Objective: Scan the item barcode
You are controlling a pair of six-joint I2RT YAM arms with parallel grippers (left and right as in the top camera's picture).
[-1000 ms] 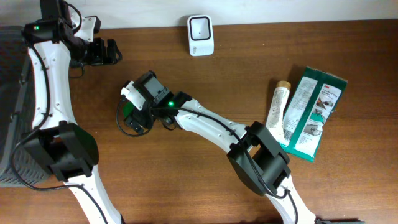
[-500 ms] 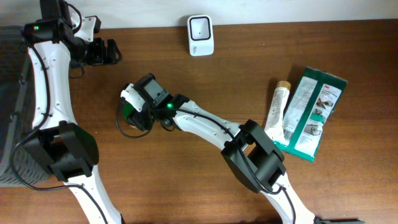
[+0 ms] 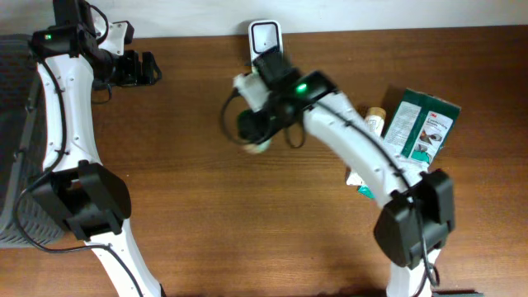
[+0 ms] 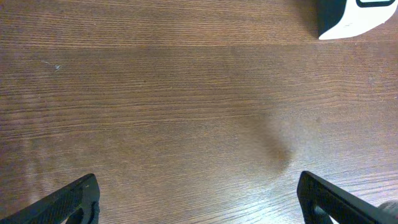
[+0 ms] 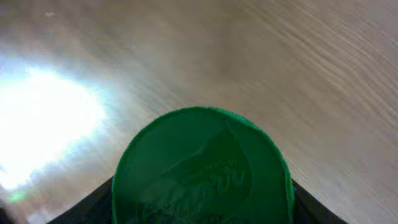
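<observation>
I should set the item down with my right gripper, turn and grip the green lid from another angle, because the held item's barcode is out of sight near the scanner.
My right gripper is shut on a round item with a green lid, which fills the lower half of the right wrist view between the dark fingers. From overhead the item hangs above the table, just in front of the white barcode scanner, which the right arm partly covers. No barcode shows on the item. My left gripper stands open at the back left over bare wood, nothing between its fingertips. The scanner shows at the top right of the left wrist view.
A cream tube and a green-and-white packet lie at the right of the table. A dark grey bin stands at the far left edge. The white wall runs along the back.
My right gripper closed on the green-lidded item at the left middle of the table, lifted it, and carried it right and back toward the scanner. The left arm stayed still.
</observation>
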